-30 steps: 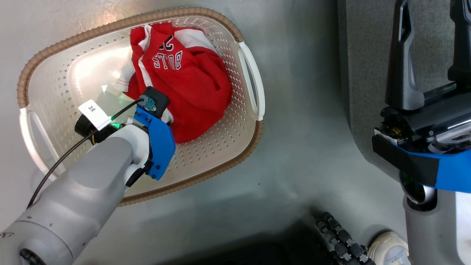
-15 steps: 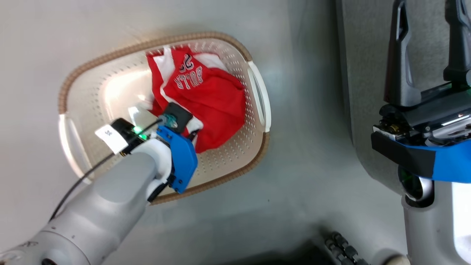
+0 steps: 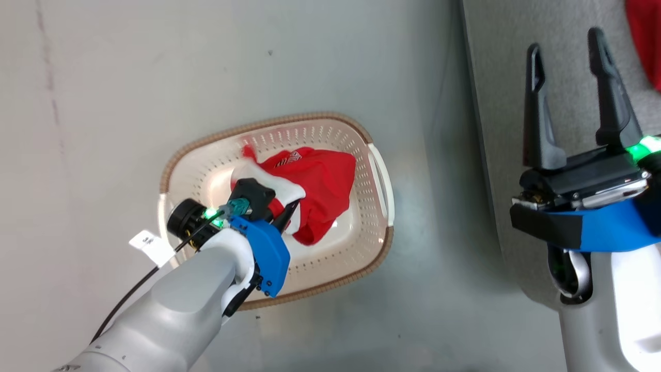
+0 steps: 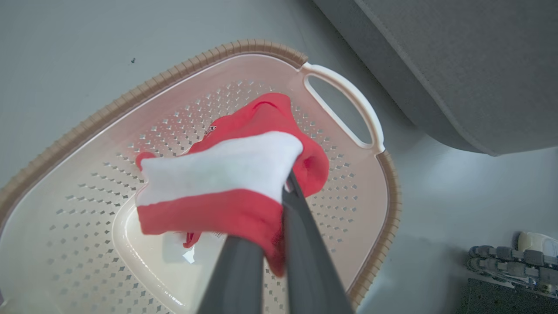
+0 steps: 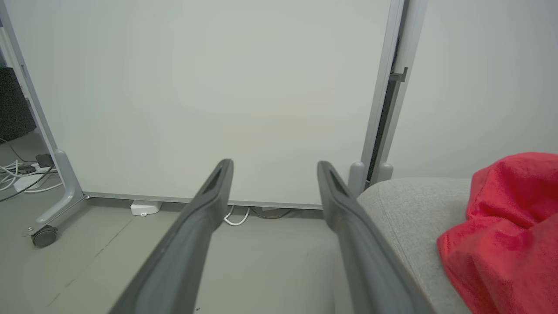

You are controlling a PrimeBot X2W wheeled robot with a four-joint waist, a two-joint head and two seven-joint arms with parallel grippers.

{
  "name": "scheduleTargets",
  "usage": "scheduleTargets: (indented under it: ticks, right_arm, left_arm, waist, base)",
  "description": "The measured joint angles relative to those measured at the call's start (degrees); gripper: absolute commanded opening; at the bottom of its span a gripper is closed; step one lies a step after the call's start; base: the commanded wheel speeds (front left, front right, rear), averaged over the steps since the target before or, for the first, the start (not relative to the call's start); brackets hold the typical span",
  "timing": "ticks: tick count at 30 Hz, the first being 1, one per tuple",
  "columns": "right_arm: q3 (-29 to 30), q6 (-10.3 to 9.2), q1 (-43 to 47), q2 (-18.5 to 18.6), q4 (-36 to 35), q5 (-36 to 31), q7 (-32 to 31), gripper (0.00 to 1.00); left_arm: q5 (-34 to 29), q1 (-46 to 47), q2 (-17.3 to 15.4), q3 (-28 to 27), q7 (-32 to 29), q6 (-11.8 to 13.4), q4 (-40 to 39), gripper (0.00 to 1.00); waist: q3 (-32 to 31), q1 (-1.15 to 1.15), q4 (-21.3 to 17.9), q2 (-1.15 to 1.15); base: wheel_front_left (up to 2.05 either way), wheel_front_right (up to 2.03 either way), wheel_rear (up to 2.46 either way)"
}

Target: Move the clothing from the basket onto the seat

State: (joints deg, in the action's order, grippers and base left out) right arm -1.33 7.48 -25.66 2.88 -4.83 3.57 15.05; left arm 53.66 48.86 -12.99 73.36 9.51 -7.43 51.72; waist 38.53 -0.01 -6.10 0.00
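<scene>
The striped garment [image 3: 323,191] has the pale basket's bottom [image 3: 218,185] showing around it, so I expect the basket to be empty when I carry the garment to the seat.
The basket [image 3: 268,124] stands on the grey floor left of the seat [image 3: 496,77]. My left gripper [image 3: 289,212] is shut on the clothing, a red garment with a white stripe [image 3: 325,181], which hangs bunched over the basket's inside. In the left wrist view the striped garment [image 4: 226,174] drapes over my left gripper [image 4: 285,183], above the basket [image 4: 261,46]. My right gripper [image 3: 565,46] stands open over the seat's edge with nothing in it. A plain red garment [image 5: 510,218] lies on the seat [image 5: 405,205], to the right of my right gripper [image 5: 274,165].
A white partition panel [image 5: 196,87] on a wheeled frame stands beyond the seat, with cables [image 5: 22,174] on the floor at its left. My own base's black rollers [image 4: 501,257] show near the basket. The seat's rounded corner [image 4: 457,65] lies close to the basket's handle [image 4: 348,104].
The head camera has pulled back, so the basket looks smaller and lower. My left gripper has drawn the striped garment up into a bunch off the basket's floor. The right gripper stays open.
</scene>
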Motion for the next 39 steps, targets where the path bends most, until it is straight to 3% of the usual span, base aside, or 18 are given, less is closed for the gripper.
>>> scheduleTargets:
  ticks: [12, 29, 39]
  right_arm:
    - [0.4, 0.00, 4.9, 0.0, 3.7, -0.3, 0.0, 1.00]
    - [1.1, 0.00, 10.9, 0.0, 5.8, 1.4, 0.0, 1.00]
    - [1.4, 0.00, 12.9, 0.0, 6.4, 2.1, 0.0, 1.00]
  left_arm:
    - [4.2, -2.0, -1.6, -1.3, 5.4, 0.0, -0.4, 0.00]
    - [-13.9, -7.5, -4.3, -23.5, 5.5, 0.0, -15.7, 0.00]
    - [-19.9, -7.8, -3.8, -26.9, 5.5, 0.0, -24.4, 0.00]
  waist:
    - [-12.8, -0.01, 2.8, 0.00]
    - [-25.6, -0.01, 4.5, 0.00]
    - [-29.3, 0.00, 5.5, 0.00]
  base:
    - [0.00, 0.00, 0.00]
    - [0.00, 0.00, 0.00]
    - [0.00, 0.00, 0.00]
